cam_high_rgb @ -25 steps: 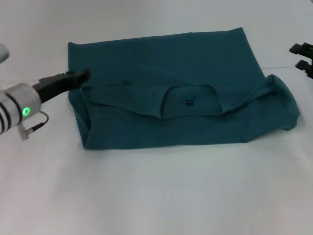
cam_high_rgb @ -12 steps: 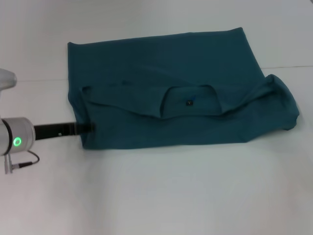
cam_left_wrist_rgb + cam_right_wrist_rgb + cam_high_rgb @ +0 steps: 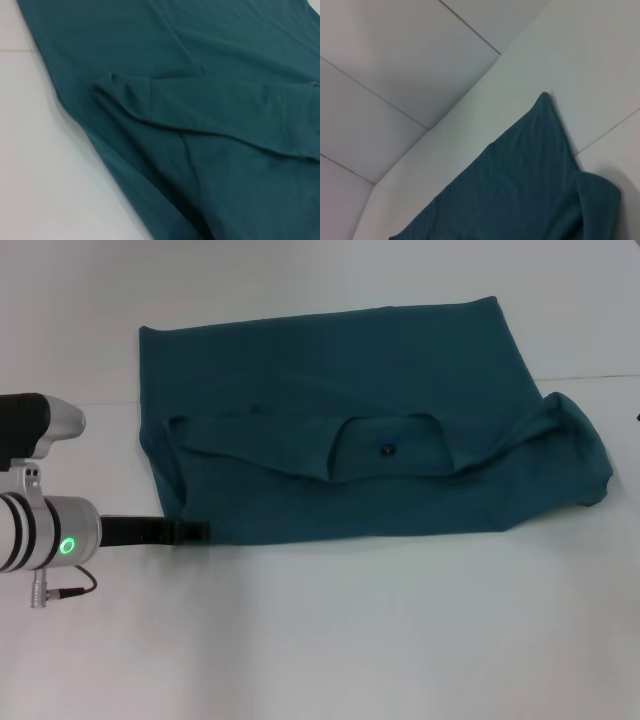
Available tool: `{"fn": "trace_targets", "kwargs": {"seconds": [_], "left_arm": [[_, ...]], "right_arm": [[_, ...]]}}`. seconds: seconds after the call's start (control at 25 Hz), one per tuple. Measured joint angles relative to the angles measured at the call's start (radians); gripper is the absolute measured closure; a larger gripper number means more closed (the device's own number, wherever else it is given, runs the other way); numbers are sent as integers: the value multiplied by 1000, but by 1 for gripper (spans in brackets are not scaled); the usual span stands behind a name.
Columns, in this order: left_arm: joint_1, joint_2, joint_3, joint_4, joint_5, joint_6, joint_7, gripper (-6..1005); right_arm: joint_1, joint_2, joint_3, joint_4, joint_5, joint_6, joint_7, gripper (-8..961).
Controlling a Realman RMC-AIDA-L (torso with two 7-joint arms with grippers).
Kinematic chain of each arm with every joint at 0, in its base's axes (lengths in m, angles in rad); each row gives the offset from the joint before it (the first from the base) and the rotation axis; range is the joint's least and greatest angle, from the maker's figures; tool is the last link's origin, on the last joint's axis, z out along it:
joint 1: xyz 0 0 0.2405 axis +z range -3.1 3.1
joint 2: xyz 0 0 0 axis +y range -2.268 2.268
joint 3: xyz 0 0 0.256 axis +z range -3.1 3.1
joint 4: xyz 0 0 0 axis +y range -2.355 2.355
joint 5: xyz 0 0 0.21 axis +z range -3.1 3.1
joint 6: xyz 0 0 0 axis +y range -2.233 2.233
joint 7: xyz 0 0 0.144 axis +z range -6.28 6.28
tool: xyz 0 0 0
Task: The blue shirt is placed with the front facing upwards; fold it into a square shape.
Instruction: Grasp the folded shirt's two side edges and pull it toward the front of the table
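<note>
The sleeve bulges loose (image 3: 565,425) across from my left gripper, so next my right gripper returns and grabs the sleeve's outer end (image 3: 597,488) before both grippers pull the shirt tight.
The blue shirt (image 3: 330,370) lies on the white table, folded once so that its round neck with the small dark label (image 3: 387,450) shows at the middle of the near layer. No lettering shows. One sleeve bulges in a loose fold at the right (image 3: 575,445). My left gripper (image 3: 195,532) is low at the shirt's near left corner, touching its edge. The left wrist view shows the shirt's folds (image 3: 210,100) close up. The right wrist view shows a far corner of the shirt (image 3: 520,190). My right gripper is out of view.
The white table (image 3: 350,640) stretches bare in front of the shirt and to its left. A thin seam line (image 3: 590,378) crosses the table under the shirt. The right wrist view shows pale wall panels (image 3: 395,60) beyond the table.
My left gripper has moved from the shirt's left edge near its middle down to the near left corner. My right gripper, seen at the right edge before, has left the view.
</note>
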Motion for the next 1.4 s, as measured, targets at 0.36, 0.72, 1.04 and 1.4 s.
{"fn": "trace_targets", "kwargs": {"seconds": [0.36,0.72,1.04,1.4], "left_arm": [[-6,-5,1,16,5,-12,39,409],[-5,-4,-9,-3,-45,1,43,779],[7,-1,-14,-19,-65,31,45,999],[78,-4,-60,-173,-151,197,74,1000]], "right_arm": [[-1,4,-15,1,0,-13,4,211],[-6,-60,-14,-19,-61,-115,59,217],[-11,-82,-12,-22,-71,-143,106,218],[27,-143,-19,-44,-277,-172,172,217]]}}
